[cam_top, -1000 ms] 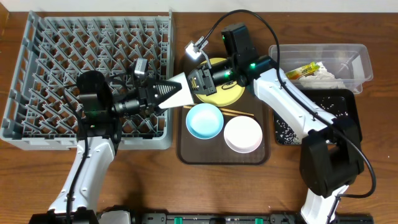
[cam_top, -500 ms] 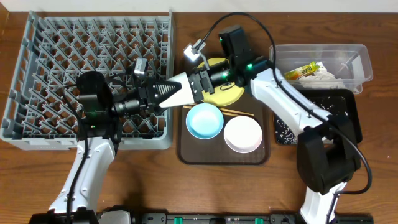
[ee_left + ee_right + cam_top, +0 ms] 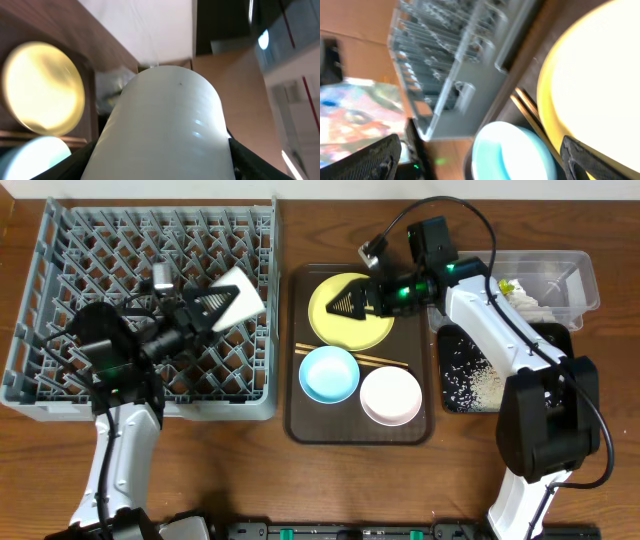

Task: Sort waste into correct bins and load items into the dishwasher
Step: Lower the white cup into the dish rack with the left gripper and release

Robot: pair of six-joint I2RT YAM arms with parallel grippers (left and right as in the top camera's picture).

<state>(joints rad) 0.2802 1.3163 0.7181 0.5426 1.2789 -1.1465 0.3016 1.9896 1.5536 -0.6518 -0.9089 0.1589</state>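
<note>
The small white cup (image 3: 240, 302) is tilted high above the rack, so next I swing my left gripper back, point it down and lower the cup into the rack's near corner (image 3: 240, 386).
My left gripper (image 3: 228, 300) is shut on the small white cup (image 3: 240, 290) and holds it above the right part of the grey dishwasher rack (image 3: 60, 300). The cup (image 3: 165, 115) fills the left wrist view between the dark fingers (image 3: 75, 165). Over the yellow plate (image 3: 375, 330), my right gripper (image 3: 343, 306) stands open and holds nothing. Between its wide-apart fingers (image 3: 372, 160) I see the light blue bowl (image 3: 515, 155), the chopsticks (image 3: 530, 112) and the plate (image 3: 600, 75). On the brown tray lie the blue bowl (image 3: 328, 373), white bowl (image 3: 390, 395) and chopsticks (image 3: 382, 362).
A brown serving tray (image 3: 300, 425) sits in the middle. At the right, the clear tub (image 3: 575, 275) holds the snack wrapper (image 3: 505, 287) and crumpled paper (image 3: 528, 302). In front of it, the black tray (image 3: 560, 345) holds rice scraps (image 3: 480, 385).
The right gripper opened, let go of the cup and drew back right over the plate. The left arm carried the cup left, from the tray's edge to over the rack.
</note>
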